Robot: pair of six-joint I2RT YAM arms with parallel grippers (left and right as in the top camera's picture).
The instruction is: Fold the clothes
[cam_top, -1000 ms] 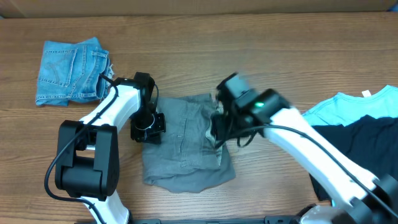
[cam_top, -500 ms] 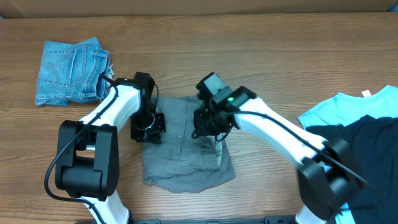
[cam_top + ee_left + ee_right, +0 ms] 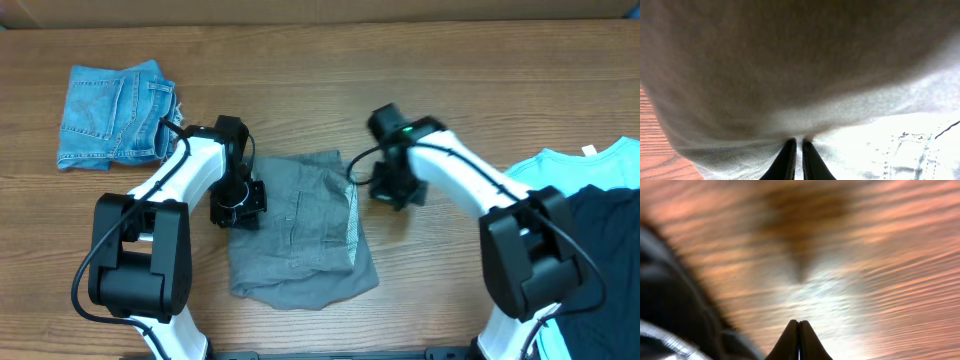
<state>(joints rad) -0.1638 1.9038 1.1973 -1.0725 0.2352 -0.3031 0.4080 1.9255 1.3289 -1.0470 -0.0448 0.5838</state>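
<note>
The grey shorts' side edge (image 3: 354,247) is at a slant with the under layer jutting out (image 3: 363,270), so the robot's empty right gripper should return, open and pinch that side edge.
The grey shorts (image 3: 300,225) lie folded in a rough rectangle at the middle of the table. My left gripper (image 3: 238,207) sits at their left edge. In the left wrist view its fingers (image 3: 796,145) are closed, tips pinched into a fold of the grey cloth (image 3: 800,75), which fills the view. My right gripper (image 3: 392,188) is just off the shorts' upper right edge, over bare wood. In the right wrist view its fingers (image 3: 798,325) are shut with nothing between them, and the blurred wooden table (image 3: 865,255) lies below.
Faded blue denim shorts (image 3: 115,112) lie folded at the back left. A light-blue T-shirt (image 3: 570,170) and a black garment (image 3: 590,250) lie at the right edge. A cardboard wall runs along the table's far edge.
My right gripper has left the middle of the shorts and swung right, off the cloth, onto bare wood. The shorts' right side now lies flat. The left arm has not moved.
</note>
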